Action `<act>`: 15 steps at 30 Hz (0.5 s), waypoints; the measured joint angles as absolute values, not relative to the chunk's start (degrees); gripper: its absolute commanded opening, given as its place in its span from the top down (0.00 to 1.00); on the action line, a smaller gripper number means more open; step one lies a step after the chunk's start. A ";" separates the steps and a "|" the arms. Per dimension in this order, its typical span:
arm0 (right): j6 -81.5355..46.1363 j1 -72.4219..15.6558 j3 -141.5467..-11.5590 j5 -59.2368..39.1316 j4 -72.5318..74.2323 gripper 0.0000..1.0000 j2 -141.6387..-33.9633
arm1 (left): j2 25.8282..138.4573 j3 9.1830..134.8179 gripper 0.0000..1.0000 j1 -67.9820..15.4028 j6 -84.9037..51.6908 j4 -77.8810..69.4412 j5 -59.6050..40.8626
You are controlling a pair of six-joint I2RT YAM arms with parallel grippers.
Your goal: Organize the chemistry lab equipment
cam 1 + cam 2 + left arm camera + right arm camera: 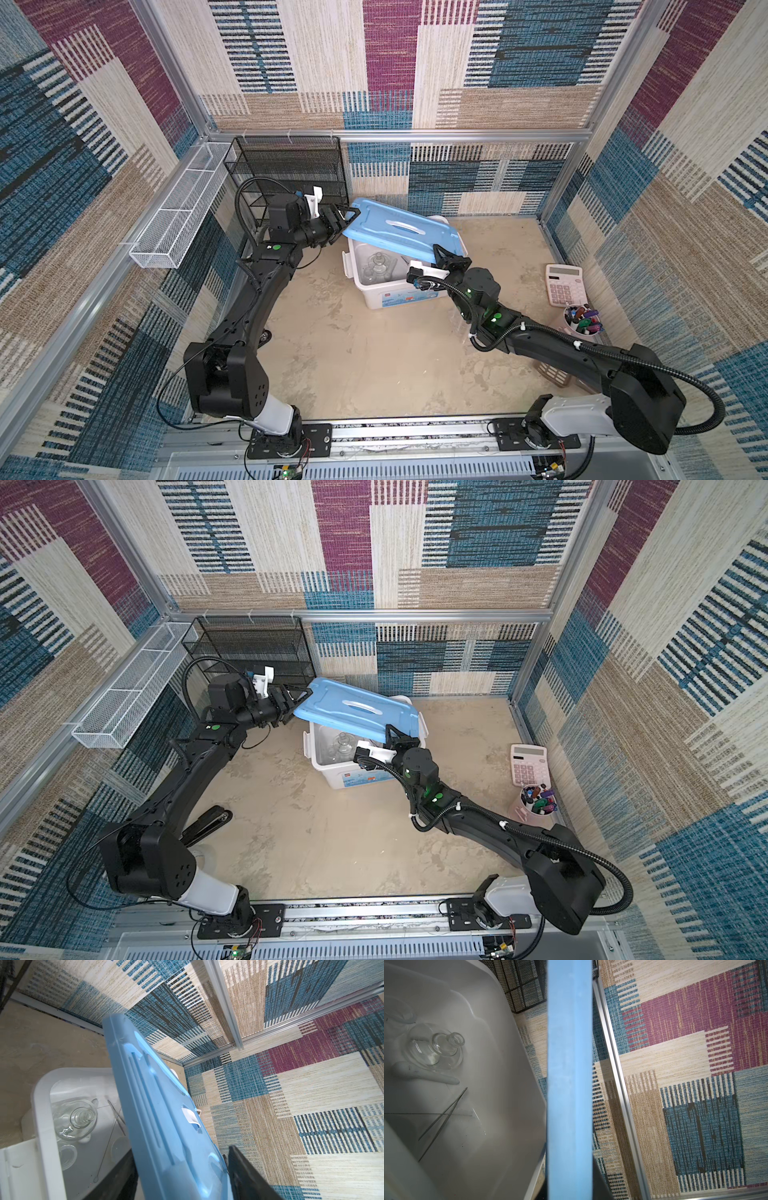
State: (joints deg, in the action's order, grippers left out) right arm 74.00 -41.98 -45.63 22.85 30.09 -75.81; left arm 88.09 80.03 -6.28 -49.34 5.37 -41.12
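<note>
I should lower the light blue lid (pixel 390 232) onto the white bin next, because the lid is still tilted above the bin and leaves its near side open.
A light blue lid (pixel 399 232) (pixel 357 712) hangs tilted over an open white bin (pixel 390 297) (pixel 332 773). My left gripper (pixel 347 216) (pixel 180 1149) is part open at the lid's far left corner. My right gripper (pixel 436 251) (pixel 569 1167) is shut on its near edge. Inside the bin lie a clear glass flask (pixel 436 1047) (pixel 81 1120), a white pestle (pixel 423 1074), metal tweezers (pixel 444 1113), a thin rod (pixel 106 1151) and small clear glass dishes (pixel 66 1153). The lid hides the rest of the bin.
A black mesh rack (pixel 286 170) stands at the back left, beside a white mesh basket (pixel 178 212) on the left wall. At the right sit a pink calculator (pixel 564 284), a cup of markers (pixel 582 322) and a brown slotted object (pixel 552 374) under the right arm.
</note>
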 measured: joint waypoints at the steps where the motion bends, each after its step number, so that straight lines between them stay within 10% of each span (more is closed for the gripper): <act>1: 74.15 -41.98 -45.54 22.65 30.02 0.82 -75.70 | 88.14 79.57 0.35 -6.39 -49.52 5.34 -41.12; 15: 72.97 -41.98 -45.63 21.52 26.33 0.66 -75.70 | 88.79 74.30 0.60 -6.81 -53.56 3.05 -42.17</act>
